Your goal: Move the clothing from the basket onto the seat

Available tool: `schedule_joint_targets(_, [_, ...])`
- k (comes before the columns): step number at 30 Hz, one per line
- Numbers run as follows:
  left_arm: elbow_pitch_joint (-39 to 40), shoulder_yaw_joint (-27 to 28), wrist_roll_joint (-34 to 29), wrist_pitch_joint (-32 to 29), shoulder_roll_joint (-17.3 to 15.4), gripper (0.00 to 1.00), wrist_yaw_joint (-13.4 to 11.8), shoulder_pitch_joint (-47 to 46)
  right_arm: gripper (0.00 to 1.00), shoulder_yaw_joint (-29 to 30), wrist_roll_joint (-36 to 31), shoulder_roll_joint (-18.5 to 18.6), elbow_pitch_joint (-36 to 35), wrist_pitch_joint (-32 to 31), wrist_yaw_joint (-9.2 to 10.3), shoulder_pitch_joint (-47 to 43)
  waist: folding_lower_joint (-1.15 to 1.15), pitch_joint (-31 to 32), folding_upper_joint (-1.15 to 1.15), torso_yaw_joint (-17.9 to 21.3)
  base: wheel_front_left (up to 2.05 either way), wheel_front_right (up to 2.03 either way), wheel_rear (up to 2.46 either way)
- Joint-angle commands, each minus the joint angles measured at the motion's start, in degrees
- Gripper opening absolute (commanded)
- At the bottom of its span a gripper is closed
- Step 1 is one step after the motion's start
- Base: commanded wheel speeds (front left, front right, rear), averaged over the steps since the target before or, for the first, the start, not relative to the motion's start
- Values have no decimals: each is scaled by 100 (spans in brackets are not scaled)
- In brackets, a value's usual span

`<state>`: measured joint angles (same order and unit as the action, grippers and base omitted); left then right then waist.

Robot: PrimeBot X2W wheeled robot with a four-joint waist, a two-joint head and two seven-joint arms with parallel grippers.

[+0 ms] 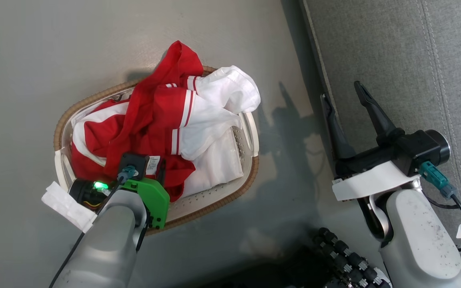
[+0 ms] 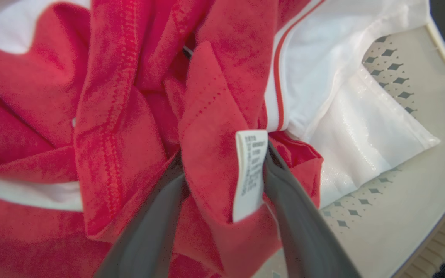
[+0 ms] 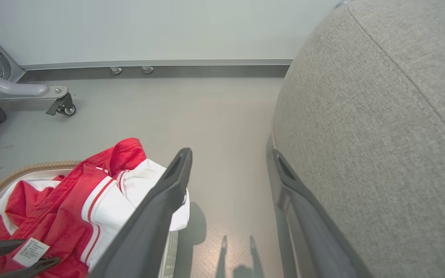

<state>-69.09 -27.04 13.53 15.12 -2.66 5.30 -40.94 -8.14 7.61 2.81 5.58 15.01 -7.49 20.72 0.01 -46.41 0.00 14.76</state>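
The broad white band (image 1: pixel 103 114) is different from the striped trim, so I expect another red garment (image 1: pixel 83 164) to stay behind in the basket when I lift the striped trim.
The clothing (image 1: pixel 154 116), red and white with striped trim, is heaped in the white basket (image 1: pixel 250 176) with the brown rim, on the floor. My left gripper (image 1: pixel 146 164) reaches down into the heap. In the left wrist view this gripper (image 2: pixel 224 156) is open, and its fingers flank a fold of red clothing (image 2: pixel 207 116) bearing a white label (image 2: pixel 249 173). My right gripper (image 1: pixel 342 94) hangs open and holds nothing at the edge of the grey seat (image 1: pixel 394 48). The right wrist view shows this gripper (image 3: pixel 230 154) between the clothing (image 3: pixel 64 208) and the seat (image 3: pixel 381 135).
Plain white cloth (image 1: pixel 214 164) lies on the basket's floor under the red and white garments. Bare grey floor (image 1: pixel 290 140) separates basket and seat. A wheeled metal frame (image 3: pixel 62 106) stands by the far wall. My dark base (image 1: pixel 346 260) sits below the right arm.
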Motion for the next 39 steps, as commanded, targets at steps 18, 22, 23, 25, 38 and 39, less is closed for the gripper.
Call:
schedule_joint_targets(18, [1387, 29, -6, 5, -46, 0, 53, 839, 100, 177, -412, 18, 326, 26, 0, -470, -1, 1625, 0, -602, 0, 0, 0])
schedule_joint_targets(22, [1879, 65, -63, 4, -49, 0, 89, 1148, 100, 240, -540, 19, 414, 26, 1, -719, -1, 2219, 0, -791, 0, 0, 0])
schedule_joint_targets(23, [2019, 65, -82, 5, -48, 0, 108, 1224, 100, 260, -572, 19, 439, 26, 1, -800, -1, 2406, 0, -851, 0, 0, 0])
schedule_joint_targets(25, [2248, 67, -134, 4, -77, 0, 123, 1333, 100, 262, -619, 19, 475, 26, 1, -924, -1, 2689, 0, -933, 0, 0, 0])
schedule_joint_targets(38, [3569, -223, -390, 5, -508, 0, 217, 1117, 100, 209, -724, 19, 706, 26, 1, -1685, -1, 4171, 0, -1271, 0, 0, 0])
schedule_joint_targets(39, [3614, -301, -382, 5, -550, 0, 221, 1033, 100, 201, -724, 19, 720, 26, 1, -1736, -1, 4260, 0, -1291, 0, 0, 0])
